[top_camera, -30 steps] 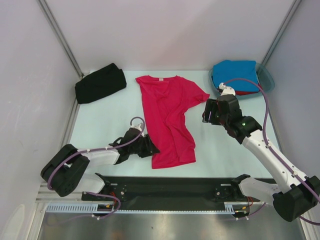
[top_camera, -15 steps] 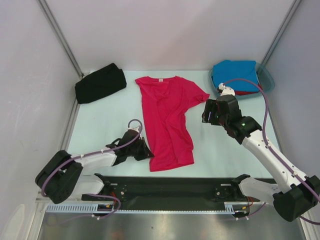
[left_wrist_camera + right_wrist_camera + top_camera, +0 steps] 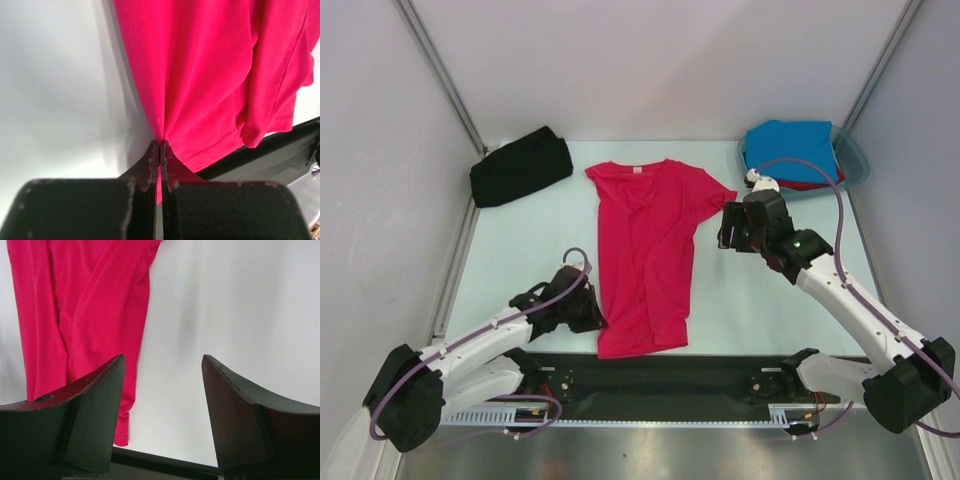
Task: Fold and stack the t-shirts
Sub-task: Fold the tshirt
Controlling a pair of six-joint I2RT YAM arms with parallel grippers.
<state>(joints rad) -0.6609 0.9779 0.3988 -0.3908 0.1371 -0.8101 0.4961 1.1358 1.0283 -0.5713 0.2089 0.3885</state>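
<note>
The crimson-pink t-shirt lies bunched (image 3: 645, 252) along its middle. I should use my right gripper to grab the sleeve (image 3: 719, 196) near the tub and pull it out before I fold.
A crimson-pink t-shirt (image 3: 650, 250) lies lengthwise on the table, neck label (image 3: 636, 170) at the far end, partly bunched along its middle. My left gripper (image 3: 594, 322) is shut on its near left hem corner; in the left wrist view the cloth (image 3: 210, 75) is pinched between the closed fingertips (image 3: 160, 146). My right gripper (image 3: 724, 228) hovers open just right of the shirt's right sleeve, holding nothing; in the right wrist view (image 3: 162, 367) the shirt (image 3: 75, 305) lies to its left. A folded black t-shirt (image 3: 520, 166) sits far left. A blue t-shirt (image 3: 788, 145) lies over a red one (image 3: 814, 184).
The blue and red shirts rest in a translucent teal tub (image 3: 857, 160) at the far right corner. A black mounting rail (image 3: 660, 375) runs along the near edge, just under the shirt's hem. Walls and metal posts close in both sides.
The left gripper closed on the hem corner and drew back toward the near left, dragging the shirt's lower end that way. The right gripper edged slightly left, still open.
</note>
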